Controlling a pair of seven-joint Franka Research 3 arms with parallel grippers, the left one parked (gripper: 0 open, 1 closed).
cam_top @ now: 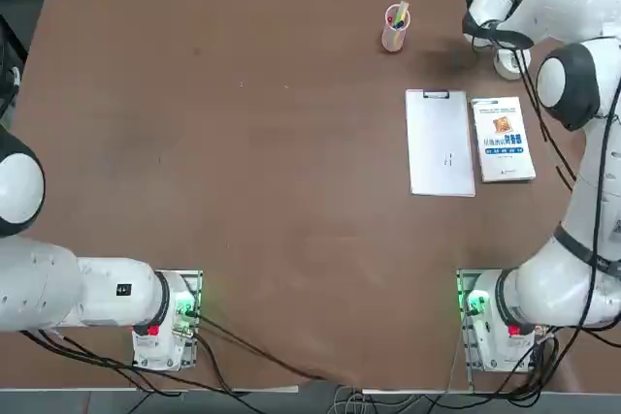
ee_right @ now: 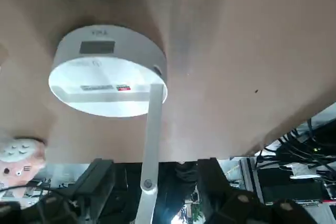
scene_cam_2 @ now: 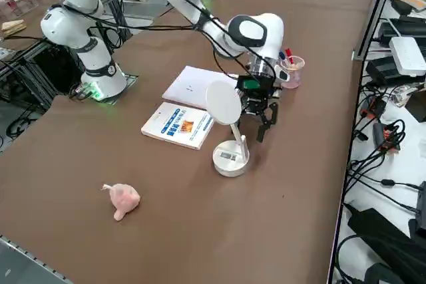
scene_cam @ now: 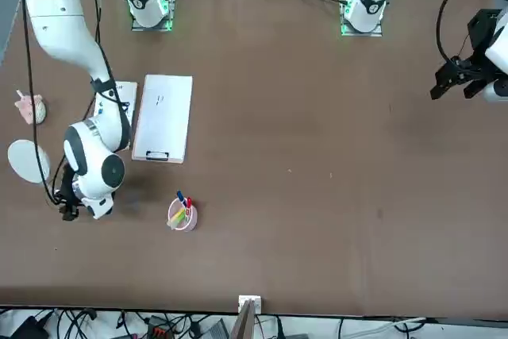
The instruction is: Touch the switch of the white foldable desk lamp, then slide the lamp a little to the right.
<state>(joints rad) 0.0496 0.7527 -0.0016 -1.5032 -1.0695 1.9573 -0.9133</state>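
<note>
The lamp's round head (scene_cam: 28,160) is held out by the lamp's thin arm alone, so the head will tip to a steeper angle while the lamp's base (ee_right: 108,71) is dragged along when the robot pulls.
The white foldable desk lamp stands at the table's far right with its round disc base (scene_cam_2: 230,158) flat on the wood, a thin arm (scene_cam_2: 237,139) and a round flat head (scene_cam_2: 223,102). A small grey panel (ee_right: 97,47) shows on the base. My right gripper (scene_cam_2: 265,123) hangs just beyond the lamp, on the pen cup's side, fingers pointing roughly level at the lamp's arm, above the table. In the right wrist view the right gripper (ee_right: 155,165) is open: the lamp's thin arm (ee_right: 152,124) stands between the two spread fingers (ee_right: 100,179), touching neither. The top view shows only part of the base (cam_top: 509,66).
A pink pen cup (scene_cam_2: 291,71) stands close behind the gripper. A white clipboard (cam_top: 440,143) and a blue-and-white book (cam_top: 502,139) lie beside the lamp, nearer the robot. A pink plush toy (scene_cam_2: 122,199) lies near the table's right edge.
</note>
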